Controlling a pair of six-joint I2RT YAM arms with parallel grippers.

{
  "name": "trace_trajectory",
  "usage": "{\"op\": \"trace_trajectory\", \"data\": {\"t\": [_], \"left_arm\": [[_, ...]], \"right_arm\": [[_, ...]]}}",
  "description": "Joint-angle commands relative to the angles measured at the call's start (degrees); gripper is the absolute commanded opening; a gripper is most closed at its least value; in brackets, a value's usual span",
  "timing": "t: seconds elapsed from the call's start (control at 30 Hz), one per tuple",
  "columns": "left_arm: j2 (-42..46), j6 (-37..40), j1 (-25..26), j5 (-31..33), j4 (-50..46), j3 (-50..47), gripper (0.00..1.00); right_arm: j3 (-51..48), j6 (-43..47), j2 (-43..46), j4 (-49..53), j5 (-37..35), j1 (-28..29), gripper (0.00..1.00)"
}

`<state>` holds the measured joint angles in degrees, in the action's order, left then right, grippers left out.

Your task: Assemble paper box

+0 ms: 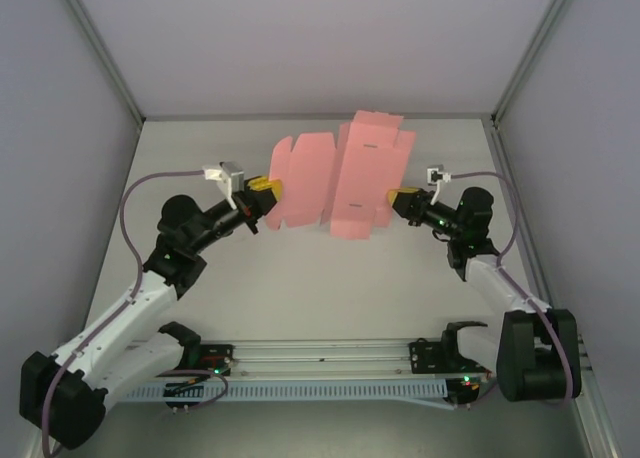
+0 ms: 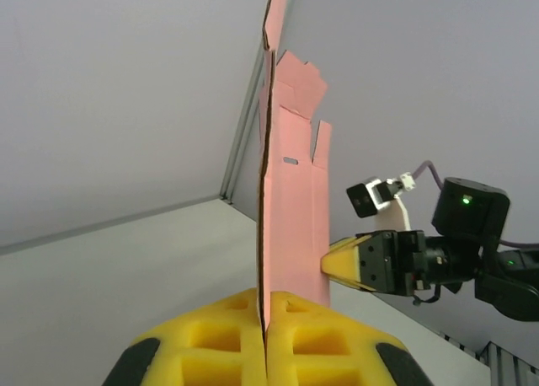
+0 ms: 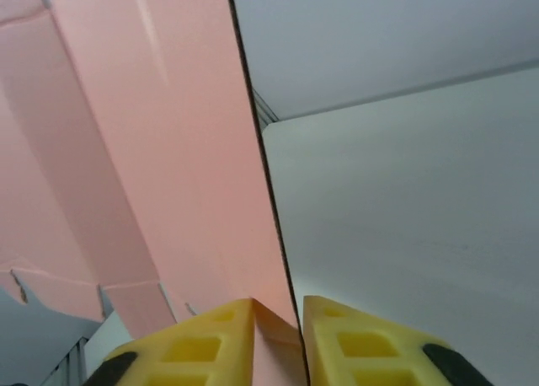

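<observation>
Next, I put the box down on the white table point(image 1: 318, 260) and free my left gripper for the box's flaps, because both my grippers are holding the paper box's edges point(image 1: 281, 178) in the air.
The paper box point(image 1: 335, 183) is a pink die-cut sheet with flaps and crease lines, held upright in the air above the table, partly folded along its creases. My left gripper point(image 1: 264, 188) is shut on its left edge. In the left wrist view the yellow pads point(image 2: 210, 344) pinch the sheet point(image 2: 290, 217) edge-on. My right gripper point(image 1: 400, 198) grips the sheet's right edge, and its pointed yellow tip point(image 2: 333, 266) meets the card. In the right wrist view a folded strip of the sheet point(image 3: 168, 150) fills the narrow gap between the fingers of that gripper point(image 3: 278, 318).
The white table point(image 1: 320, 288) lies under the sheet, boxed in by grey walls and aluminium posts point(image 1: 100, 48). A metal rail with cable tray point(image 1: 320, 358) runs along the near edge between the arm bases.
</observation>
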<state>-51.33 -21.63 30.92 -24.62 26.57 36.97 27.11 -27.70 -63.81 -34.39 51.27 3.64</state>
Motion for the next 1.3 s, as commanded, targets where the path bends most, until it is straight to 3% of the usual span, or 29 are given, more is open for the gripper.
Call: {"op": "trace_trajectory", "data": {"t": [0.0, 0.07, 0.2, 0.23, 0.33, 0.37, 0.47, 0.6, 0.7, 0.77, 0.97, 1.07, 1.27], "left_arm": [[0.54, -1.29, 0.37, 3.15, 0.97, 0.91, 0.00], [-0.19, -1.35, 0.37, 3.92, 0.51, 0.82, 0.00], [-1.73, -2.02, 0.37, 4.76, -0.74, 0.64, 0.00], [-2.12, -1.96, 0.37, 6.14, -2.58, 0.95, 0.15], [-2.55, -1.06, 0.32, 13.88, -10.90, 1.52, 0.86], [-2.59, -0.97, 0.37, 17.13, -13.95, 1.44, 0.99], [-2.37, -1.02, 0.38, 28.76, -24.63, 1.51, 1.00], [-2.85, -4.04, 0.37, 45.60, -36.06, 2.27, 1.00], [-4.05, -3.63, 0.28, 50.73, -37.47, 3.90, 1.00], [-5.40, -2.48, 0.28, 50.64, -35.39, 5.21, 1.00], [-12.31, -0.11, 0.28, 45.86, -30.11, 11.07, 1.00], [-15.54, 0.19, 0.20, 43.29, -30.00, 13.41, 1.00], [-20.02, -0.26, -0.37, 38.93, -31.40, 16.11, 1.00]], "right_arm": [[-0.20, 3.28, 2.88, 1.38, 1.37, -0.03, 0.09], [-0.36, 3.85, 3.80, 1.26, 1.93, 0.00, 0.00], [-0.38, 4.05, 5.14, 1.04, 0.05, 0.05, 0.00], [0.09, 5.06, 5.78, 2.63, -1.55, 0.02, 0.00], [3.74, 13.82, 8.09, 16.83, -8.12, 1.40, 0.00], [5.08, 17.31, 8.77, 22.42, -11.18, 2.72, 0.00], [7.71, 25.40, 10.23, 35.35, -19.03, 8.38, 0.00], [8.06, 28.87, 9.64, 41.94, -25.59, 14.11, 0.00], [11.24, 32.75, 7.22, 48.49, -35.38, 18.37, 0.00], [14.07, 35.75, 4.53, 52.23, -41.00, 20.63, 0.00], [22.96, 45.74, -6.15, 57.24, -67.47, 28.04, 0.00], [23.89, 54.98, -9.70, 53.98, -67.84, 28.62, 0.00], [20.90, 67.63, -12.86, 33.95, -68.45, 29.48, 0.00]]}}
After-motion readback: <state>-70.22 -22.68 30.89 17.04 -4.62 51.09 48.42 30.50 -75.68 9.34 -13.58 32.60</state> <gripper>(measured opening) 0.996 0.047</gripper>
